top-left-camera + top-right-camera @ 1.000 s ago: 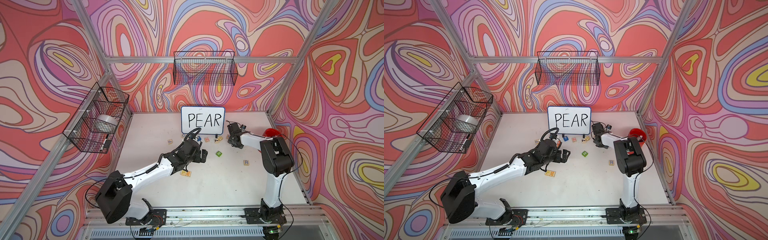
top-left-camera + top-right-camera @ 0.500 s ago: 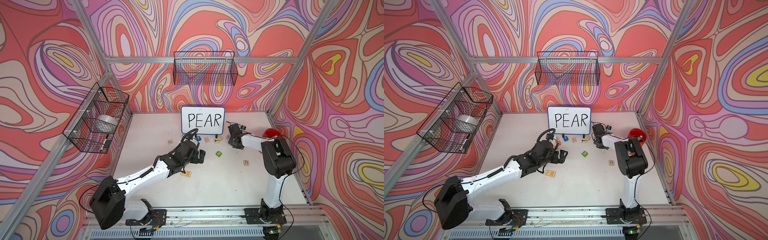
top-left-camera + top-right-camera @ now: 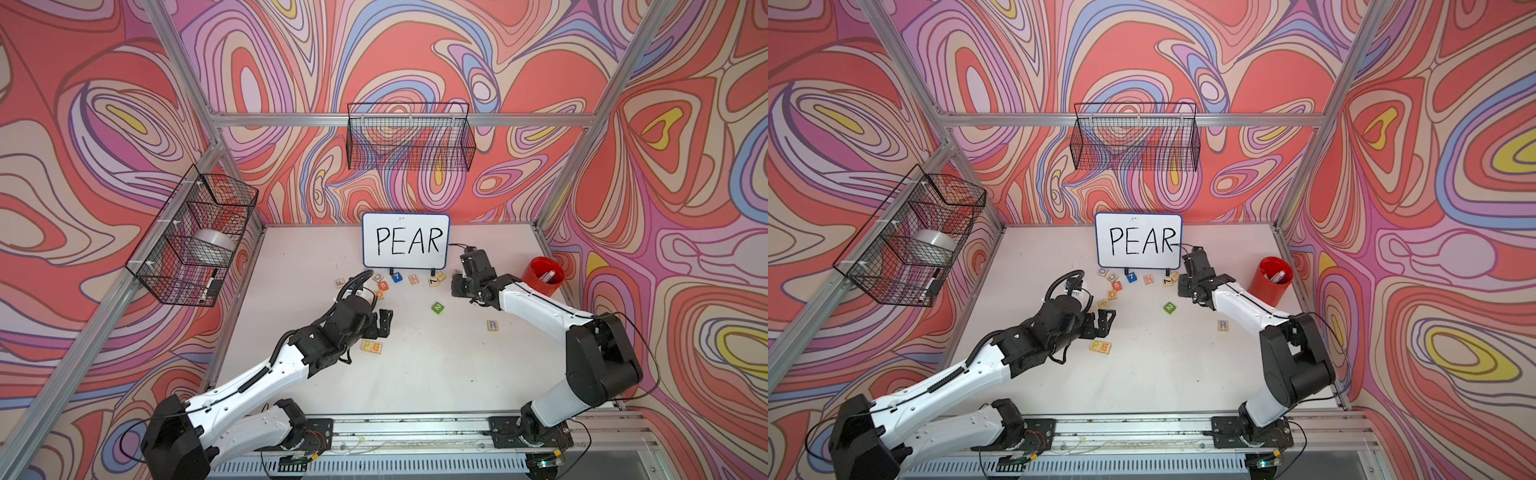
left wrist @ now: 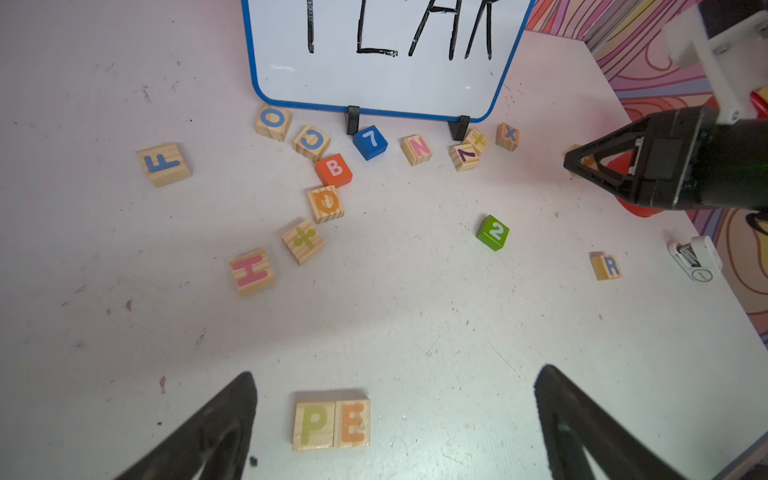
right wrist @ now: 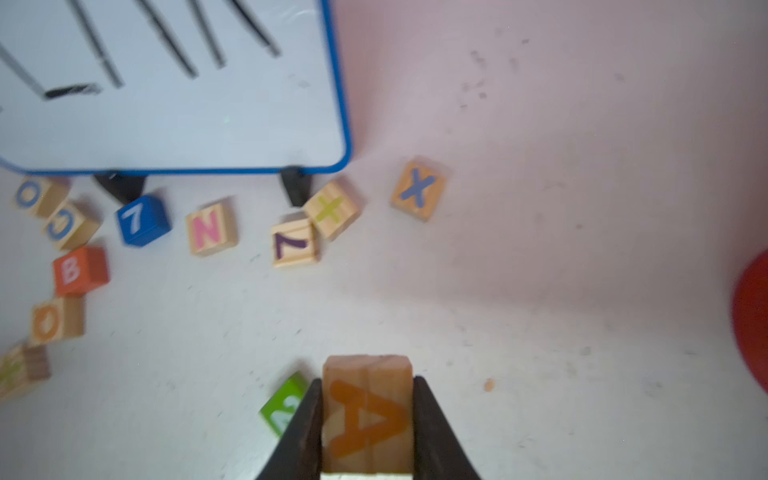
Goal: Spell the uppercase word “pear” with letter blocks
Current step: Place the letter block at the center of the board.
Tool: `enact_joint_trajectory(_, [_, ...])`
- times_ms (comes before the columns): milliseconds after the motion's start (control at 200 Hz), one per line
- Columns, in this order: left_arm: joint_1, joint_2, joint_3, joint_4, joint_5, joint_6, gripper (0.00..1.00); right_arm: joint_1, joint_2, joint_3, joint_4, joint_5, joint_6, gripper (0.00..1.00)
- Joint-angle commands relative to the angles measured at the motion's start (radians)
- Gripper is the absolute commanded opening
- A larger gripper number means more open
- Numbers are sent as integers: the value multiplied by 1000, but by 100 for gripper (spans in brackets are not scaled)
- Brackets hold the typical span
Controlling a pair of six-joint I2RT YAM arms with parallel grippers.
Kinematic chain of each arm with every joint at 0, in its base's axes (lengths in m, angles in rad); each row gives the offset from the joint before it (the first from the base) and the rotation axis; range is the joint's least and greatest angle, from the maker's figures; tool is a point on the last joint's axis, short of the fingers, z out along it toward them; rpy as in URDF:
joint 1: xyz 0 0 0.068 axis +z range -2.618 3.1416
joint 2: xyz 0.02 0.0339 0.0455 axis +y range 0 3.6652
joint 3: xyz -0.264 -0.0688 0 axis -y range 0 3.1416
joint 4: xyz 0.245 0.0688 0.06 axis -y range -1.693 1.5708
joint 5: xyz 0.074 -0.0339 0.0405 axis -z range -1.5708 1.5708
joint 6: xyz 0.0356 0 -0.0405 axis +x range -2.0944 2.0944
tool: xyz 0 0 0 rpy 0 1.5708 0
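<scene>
I keep carrying the A block, which my right gripper holds at its letter's top and bottom (image 5: 368, 420), until it meets the E block's free side (image 3: 381, 348).
The yellow P block (image 4: 313, 424) and orange E block (image 4: 352, 423) lie touching side by side on the table, also seen in a top view as P (image 3: 367, 345) and E (image 3: 377, 347). Just behind them my left gripper (image 4: 397, 372) (image 3: 384, 322) hovers open and holds nothing. My right gripper (image 5: 367, 384) (image 3: 459, 286) is near the whiteboard's right foot, shut on the orange A block (image 5: 368, 415). The arm hides that block in both top views. The blue R block (image 3: 492, 325) (image 4: 607, 266) lies alone toward the right.
The whiteboard (image 3: 405, 241) reading PEAR stands at the back. Several loose blocks are scattered before it, among them a blue 7 cube (image 3: 397, 276) and a green 2 cube (image 3: 437, 308). A red cup (image 3: 544, 276) stands at the right. Wire baskets (image 3: 409, 137) (image 3: 195, 237) hang on the walls.
My right gripper has shut on the A block. My left arm has drawn back a little toward the front left, away from the loose blocks.
</scene>
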Motion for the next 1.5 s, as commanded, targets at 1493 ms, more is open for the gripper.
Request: enact_joint_trajectory(1493, [-2, -547, -224, -428, -170, -245, 100, 560, 385, 205, -195, -211, -553, 27])
